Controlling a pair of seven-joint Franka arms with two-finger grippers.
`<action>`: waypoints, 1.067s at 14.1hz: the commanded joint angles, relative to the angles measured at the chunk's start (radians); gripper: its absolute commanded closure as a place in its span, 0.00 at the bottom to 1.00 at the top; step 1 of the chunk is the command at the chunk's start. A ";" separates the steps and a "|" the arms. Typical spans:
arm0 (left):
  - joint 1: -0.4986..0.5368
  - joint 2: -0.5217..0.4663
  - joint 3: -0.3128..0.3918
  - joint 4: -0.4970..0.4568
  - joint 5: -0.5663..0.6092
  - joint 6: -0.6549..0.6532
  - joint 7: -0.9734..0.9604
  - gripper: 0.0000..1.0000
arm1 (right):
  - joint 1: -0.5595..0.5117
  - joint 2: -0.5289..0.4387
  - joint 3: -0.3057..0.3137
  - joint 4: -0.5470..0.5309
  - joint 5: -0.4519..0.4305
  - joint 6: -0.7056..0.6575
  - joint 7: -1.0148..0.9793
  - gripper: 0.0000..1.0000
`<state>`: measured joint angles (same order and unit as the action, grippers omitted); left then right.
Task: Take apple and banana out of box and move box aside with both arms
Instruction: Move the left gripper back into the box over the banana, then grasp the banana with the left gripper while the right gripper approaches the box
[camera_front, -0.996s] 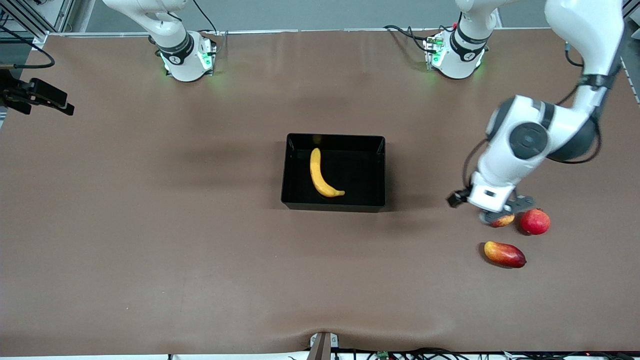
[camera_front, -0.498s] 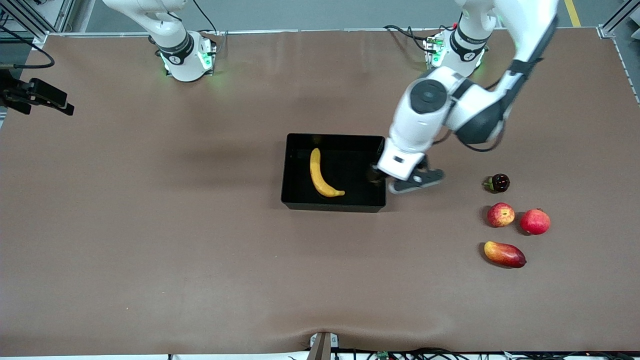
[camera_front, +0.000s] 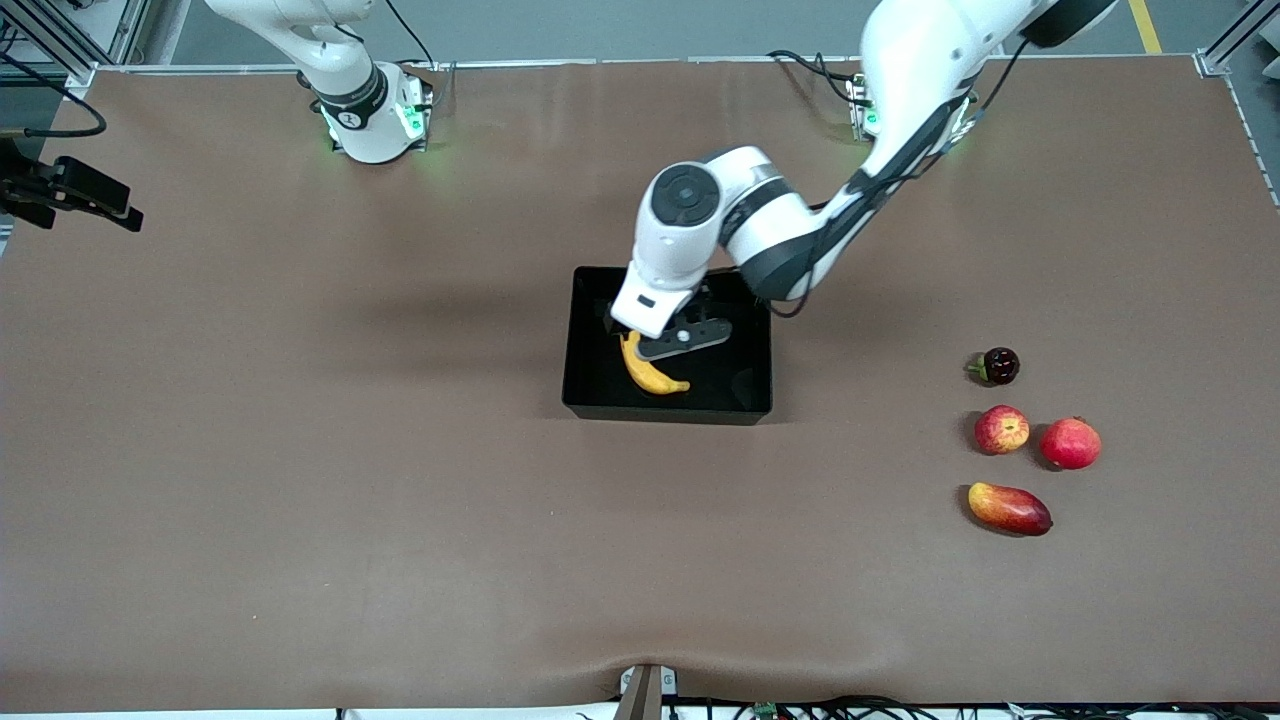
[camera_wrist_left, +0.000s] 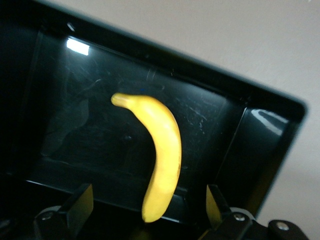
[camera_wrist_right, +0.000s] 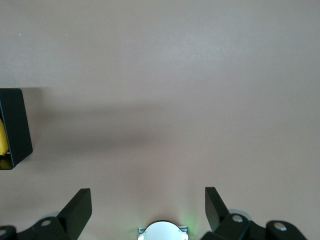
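Note:
I should go on down, as the open fingers of my left gripper have the yellow banana's body (camera_wrist_left: 161, 192) running lengthwise into them, until they are on both sides of its middle (camera_wrist_left: 169, 155), before I close there.
The black box (camera_front: 590, 405) stands mid-table with the yellow banana (camera_front: 650, 377) lying in it. My left gripper (camera_front: 668, 345) hangs over the banana, open and empty. In the left wrist view the banana (camera_wrist_left: 162, 140) lies on the box's glossy floor (camera_wrist_left: 80, 125), between the gripper's (camera_wrist_left: 148, 204) spread fingers. The apple (camera_front: 1001, 429) sits on the table toward the left arm's end. My right gripper (camera_wrist_right: 147, 200) is open and empty over bare table by its own base, waiting. It is at the left edge of the front view.
Beside the apple are a red pomegranate (camera_front: 1070, 443) and a small dark fruit (camera_front: 998, 366). A red-orange mango (camera_front: 1010, 508) lies nearer the front camera. The right wrist view shows a corner of the box (camera_wrist_right: 14, 125).
My left arm has swung from over the apple across to the box and now hangs over the banana. The apple stays on the table. The right arm has not moved.

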<state>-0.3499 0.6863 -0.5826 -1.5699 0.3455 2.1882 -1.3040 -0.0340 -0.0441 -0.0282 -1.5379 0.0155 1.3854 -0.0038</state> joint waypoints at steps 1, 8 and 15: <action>-0.076 0.088 0.072 0.064 0.018 -0.007 -0.023 0.00 | -0.014 0.018 0.010 0.025 -0.022 -0.009 -0.007 0.00; -0.167 0.193 0.151 0.103 0.018 0.113 -0.044 0.00 | -0.026 0.122 0.007 0.035 -0.065 -0.008 -0.007 0.00; -0.221 0.217 0.201 0.105 0.020 0.148 -0.041 0.50 | -0.026 0.202 0.008 0.061 0.064 -0.005 0.010 0.00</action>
<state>-0.5476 0.8879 -0.3974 -1.4929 0.3458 2.3259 -1.3306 -0.0433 0.1304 -0.0305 -1.4974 0.0058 1.3963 -0.0032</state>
